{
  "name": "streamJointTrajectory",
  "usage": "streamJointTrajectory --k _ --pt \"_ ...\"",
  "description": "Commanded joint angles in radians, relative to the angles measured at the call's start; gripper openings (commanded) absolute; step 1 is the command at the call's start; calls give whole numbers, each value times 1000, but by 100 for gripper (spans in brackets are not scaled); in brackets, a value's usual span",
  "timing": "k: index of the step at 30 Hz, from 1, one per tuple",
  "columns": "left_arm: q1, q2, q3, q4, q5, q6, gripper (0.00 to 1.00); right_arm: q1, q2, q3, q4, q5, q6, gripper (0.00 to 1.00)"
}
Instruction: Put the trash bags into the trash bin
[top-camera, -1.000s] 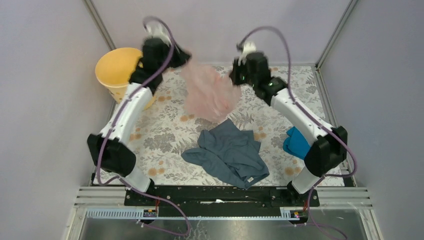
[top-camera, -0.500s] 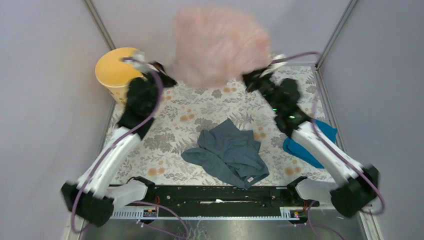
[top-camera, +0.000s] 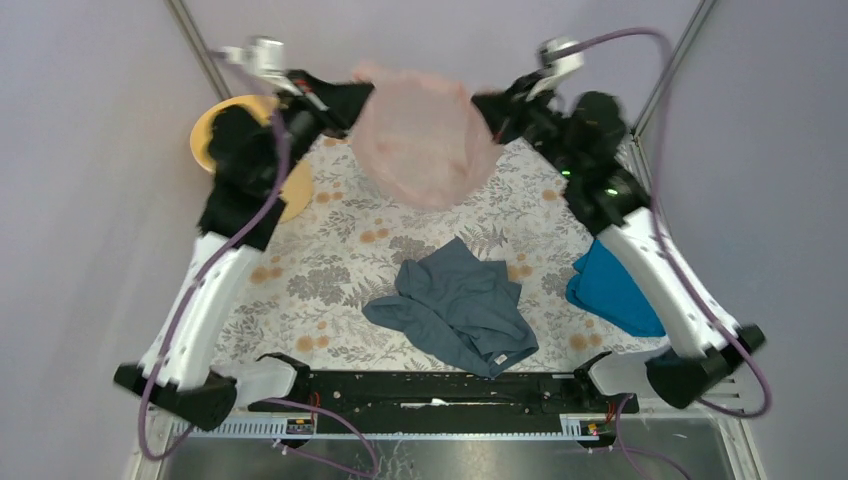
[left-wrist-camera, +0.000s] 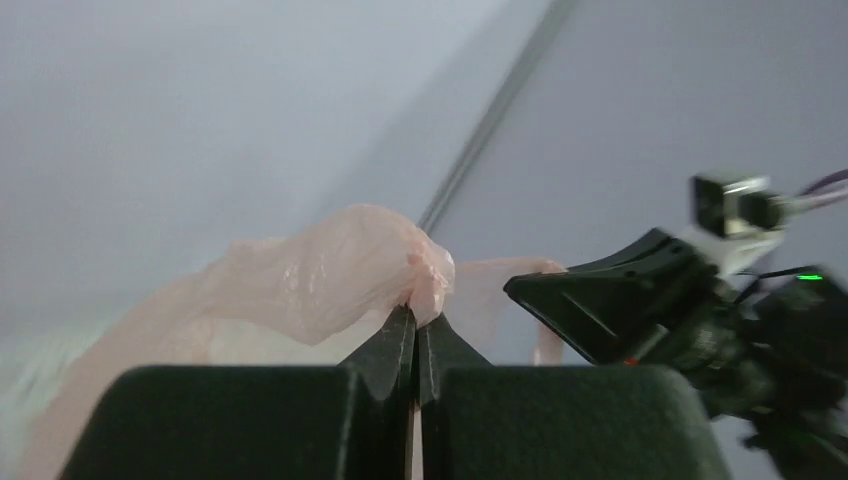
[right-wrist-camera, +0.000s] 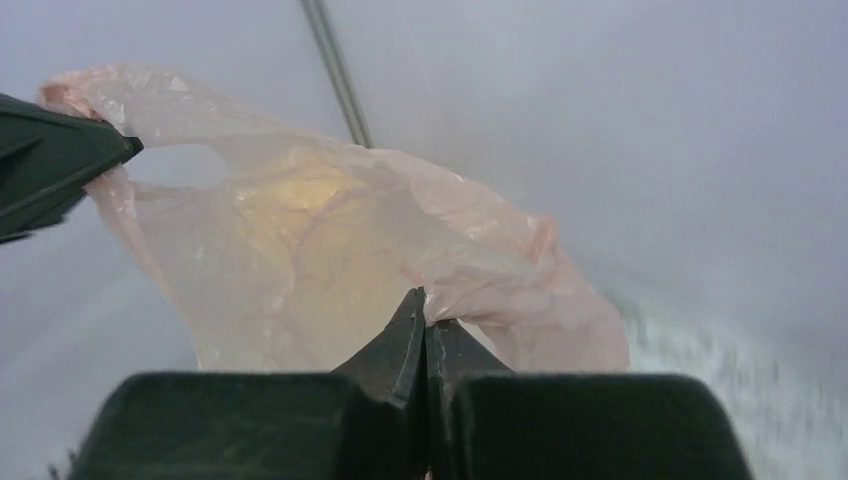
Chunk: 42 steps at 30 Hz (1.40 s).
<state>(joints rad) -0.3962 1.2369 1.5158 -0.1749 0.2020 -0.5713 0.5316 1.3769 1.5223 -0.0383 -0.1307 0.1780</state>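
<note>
The pale-pink trash bag hangs up high, its film bunched (left-wrist-camera: 375, 255) at the ends of the left gripper's fingers, so the robot should swing both grippers downward to shake the bag open.
The pale-pink trash bag (top-camera: 425, 135) hangs stretched high above the back of the table between both arms. My left gripper (top-camera: 365, 97) is shut on its left edge, and the film bunches at the tips (left-wrist-camera: 417, 312). My right gripper (top-camera: 482, 103) is shut on its right edge (right-wrist-camera: 427, 310), with the bag (right-wrist-camera: 330, 250) spread out beyond the tips. The yellow-orange trash bin (top-camera: 222, 125) stands at the back left corner, partly hidden behind my left arm, and shows as a yellow glow through the film in the right wrist view.
A grey-blue garment (top-camera: 458, 305) lies crumpled on the floral table cover (top-camera: 330, 270) in the middle near the front. A bright blue folded cloth (top-camera: 612, 290) sits at the right, partly under my right arm. Walls and metal posts close in the back corners.
Both arms have risen and spread apart, carrying the bag upward; it ballooned up half a second ago and now hangs taut and rounded between the two grippers.
</note>
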Motion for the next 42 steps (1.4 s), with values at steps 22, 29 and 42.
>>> streamJointTrajectory --k 22,29,42 --pt "113 -220 -514 149 38 -99 0 2 -57 -381 146 -68 75 0" --pt "113 -242 -25 283 218 -82 0 3 -177 102 24 -147 12 0" --pt "114 -393 -659 -36 -254 -13 0 2 -170 -624 266 -38 42 0"
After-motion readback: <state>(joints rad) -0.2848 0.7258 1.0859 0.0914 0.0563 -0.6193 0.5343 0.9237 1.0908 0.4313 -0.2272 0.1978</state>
